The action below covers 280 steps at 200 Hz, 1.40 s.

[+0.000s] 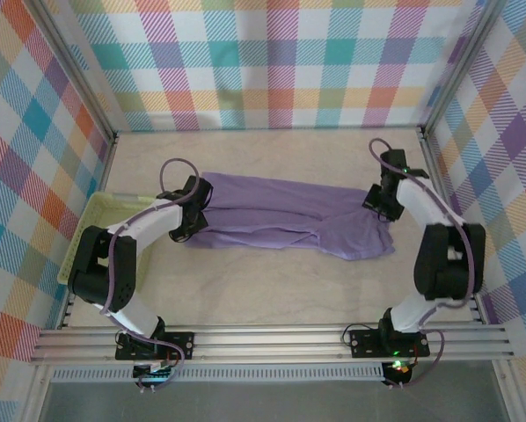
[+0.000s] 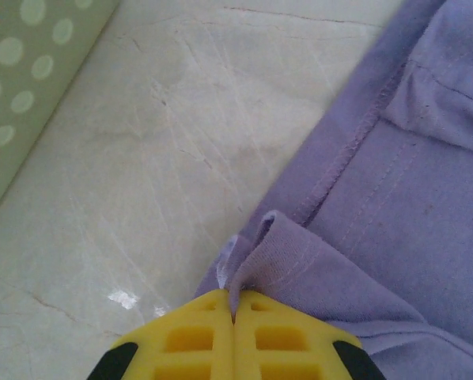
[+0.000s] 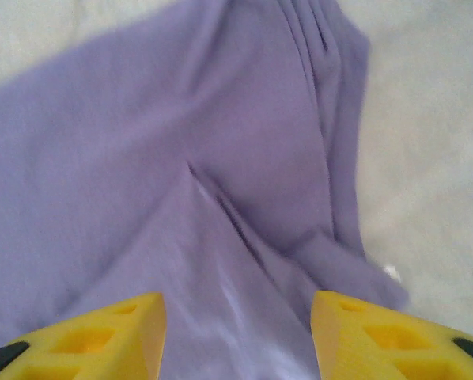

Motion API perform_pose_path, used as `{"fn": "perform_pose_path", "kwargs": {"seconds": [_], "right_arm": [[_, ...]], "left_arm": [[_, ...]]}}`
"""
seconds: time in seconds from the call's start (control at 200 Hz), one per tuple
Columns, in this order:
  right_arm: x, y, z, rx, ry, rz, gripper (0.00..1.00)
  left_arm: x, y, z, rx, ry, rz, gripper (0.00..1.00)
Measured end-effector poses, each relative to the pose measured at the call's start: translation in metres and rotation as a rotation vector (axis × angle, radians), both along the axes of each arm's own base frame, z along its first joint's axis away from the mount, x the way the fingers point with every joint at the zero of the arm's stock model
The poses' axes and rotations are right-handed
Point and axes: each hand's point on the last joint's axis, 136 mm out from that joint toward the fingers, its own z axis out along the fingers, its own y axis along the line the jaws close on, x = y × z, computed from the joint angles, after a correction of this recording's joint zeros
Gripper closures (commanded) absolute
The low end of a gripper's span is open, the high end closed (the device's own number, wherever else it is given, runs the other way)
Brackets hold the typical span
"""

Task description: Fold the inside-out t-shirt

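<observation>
I expect the t-shirt's top layer point(image 3: 217, 289) to go tight and show bunched folds when I pull it, because a dark slit point(image 3: 240, 228) runs along the raised crease.
The lavender inside-out t-shirt point(image 1: 289, 224) lies across the middle of the table as a long, wrinkled band folded over itself. My left gripper point(image 1: 195, 214) is at its left end, and its yellow jaws are shut on a pinched fold of the t-shirt's hem point(image 2: 262, 245). At the right end, my right gripper point(image 1: 379, 200) hovers over the t-shirt point(image 3: 221, 158). Its yellow fingers point(image 3: 110, 328) stand apart with cloth lying beneath them and nothing clamped between.
A pale green perforated basket point(image 1: 91, 230) sits at the left edge beside the left arm. Checked walls close in the table on three sides. Bare marble-look tabletop point(image 1: 272, 290) lies in front of the shirt, and behind it too.
</observation>
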Motion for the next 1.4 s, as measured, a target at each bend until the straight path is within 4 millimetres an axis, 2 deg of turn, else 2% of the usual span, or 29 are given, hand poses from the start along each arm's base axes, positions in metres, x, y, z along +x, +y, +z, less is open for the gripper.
{"fn": "perform_pose_path", "kwargs": {"seconds": [0.115, 0.19, 0.405, 0.515, 0.73, 0.885, 1.005, 1.115, 1.23, 1.4], "right_arm": [[-0.04, 0.005, -0.003, 0.036, -0.004, -0.002, 0.48], [-0.059, 0.006, -0.01, 0.049, 0.014, -0.009, 0.48], [-0.086, -0.001, -0.032, 0.071, 0.076, -0.059, 0.48], [-0.093, 0.001, -0.043, 0.094, 0.104, -0.076, 0.48], [-0.086, 0.001, -0.06, 0.118, 0.131, -0.088, 0.49], [-0.084, 0.002, -0.064, 0.123, 0.136, -0.096, 0.71], [-0.083, 0.0, -0.06, 0.114, 0.116, -0.094, 0.9], [-0.083, -0.004, -0.047, 0.1, 0.075, -0.105, 1.0], [-0.087, -0.007, -0.024, 0.081, 0.006, -0.109, 1.0], [-0.101, -0.012, 0.023, 0.057, -0.12, -0.127, 1.0]], "left_arm": [[0.001, -0.003, -0.001, -0.016, -0.001, -0.009, 1.0], [0.002, -0.006, -0.001, -0.028, -0.006, -0.015, 1.0], [-0.002, -0.006, -0.007, -0.032, 0.011, -0.028, 1.0], [-0.003, -0.007, -0.008, -0.036, 0.015, -0.031, 1.0], [-0.004, -0.007, -0.008, -0.036, 0.017, -0.031, 1.0], [-0.004, -0.007, -0.007, -0.038, 0.011, -0.031, 1.0], [-0.003, -0.007, -0.003, -0.041, 0.002, -0.031, 1.0], [-0.003, -0.007, 0.0, -0.044, -0.009, -0.031, 1.0], [-0.005, -0.006, 0.005, -0.049, -0.024, -0.031, 1.0], [-0.014, -0.004, 0.015, -0.062, -0.058, -0.03, 1.0]]}}
